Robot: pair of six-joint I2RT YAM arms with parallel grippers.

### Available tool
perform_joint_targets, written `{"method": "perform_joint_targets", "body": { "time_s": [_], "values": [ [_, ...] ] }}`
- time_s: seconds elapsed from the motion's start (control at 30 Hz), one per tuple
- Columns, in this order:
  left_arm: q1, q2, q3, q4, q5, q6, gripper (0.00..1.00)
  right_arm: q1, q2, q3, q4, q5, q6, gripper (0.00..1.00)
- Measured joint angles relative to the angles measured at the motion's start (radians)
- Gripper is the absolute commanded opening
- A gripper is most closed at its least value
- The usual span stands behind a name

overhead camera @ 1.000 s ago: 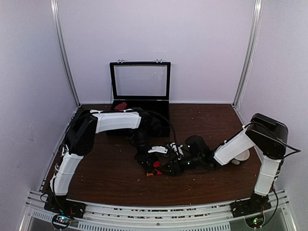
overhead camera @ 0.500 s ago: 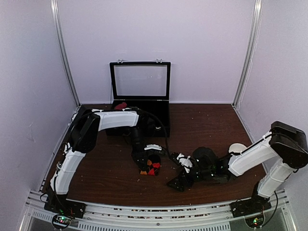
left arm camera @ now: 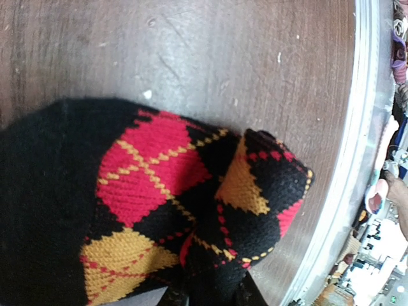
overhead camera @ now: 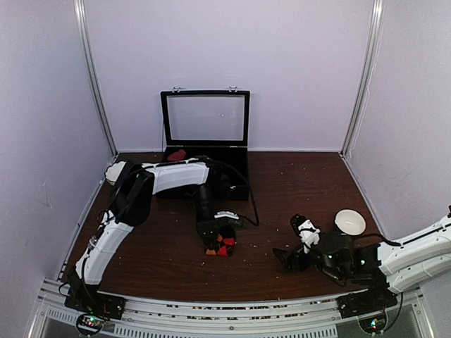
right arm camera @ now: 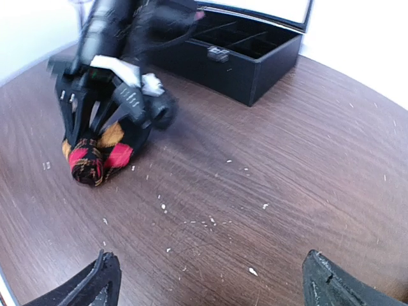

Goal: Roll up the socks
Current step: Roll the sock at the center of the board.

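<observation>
The rolled end (left arm camera: 271, 185) is crooked on the black sock under my left gripper. My right gripper should hold the bundle (overhead camera: 226, 243) while my left gripper takes hold again.
The black sock with red and orange argyle diamonds (overhead camera: 221, 248) lies bunched in a rolled bundle on the table's middle. It fills the left wrist view (left arm camera: 159, 204) and shows in the right wrist view (right arm camera: 95, 158). My left gripper (overhead camera: 217, 232) stands over it, its fingertips (left arm camera: 171, 297) pinched into the fabric. My right gripper (overhead camera: 287, 259) is open and empty, low over bare wood to the right of the bundle; its fingers (right arm camera: 103, 284) are spread wide. I cannot make out the magenta-pink striped sock.
An open black compartment box (overhead camera: 229, 165) with a clear lid stands at the back, and also shows in the right wrist view (right arm camera: 248, 60). A red bit of fabric (overhead camera: 176, 154) lies at its left end. A white round object (overhead camera: 350, 222) sits at the right. White crumbs dot the wood.
My right gripper has let go of the sock bundle and pulled back right toward the near edge, open. My left gripper has stayed on the bundle, shifting it slightly left.
</observation>
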Motion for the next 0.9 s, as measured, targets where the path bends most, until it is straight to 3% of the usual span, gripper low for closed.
{"method": "perform_joint_targets", "body": {
  "time_s": [0.2, 0.47, 0.63, 0.9],
  "values": [
    [0.005, 0.068, 0.103, -0.087, 0.014, -0.012, 0.2, 0.051, 0.214, 0.166, -0.02, -0.086, -0.194, 0.61],
    [0.017, 0.08, 0.112, -0.101, 0.043, -0.015, 0.22, 0.069, 0.527, 0.396, 0.045, -0.269, -0.479, 0.35],
    [0.02, 0.084, 0.114, -0.105, 0.051, -0.015, 0.22, 0.058, 0.706, 0.565, 0.038, -0.364, -0.612, 0.33],
    [0.024, 0.087, 0.114, -0.109, 0.066, -0.012, 0.28, 0.008, 0.815, 0.665, 0.008, -0.428, -0.724, 0.36]
  ]
}}
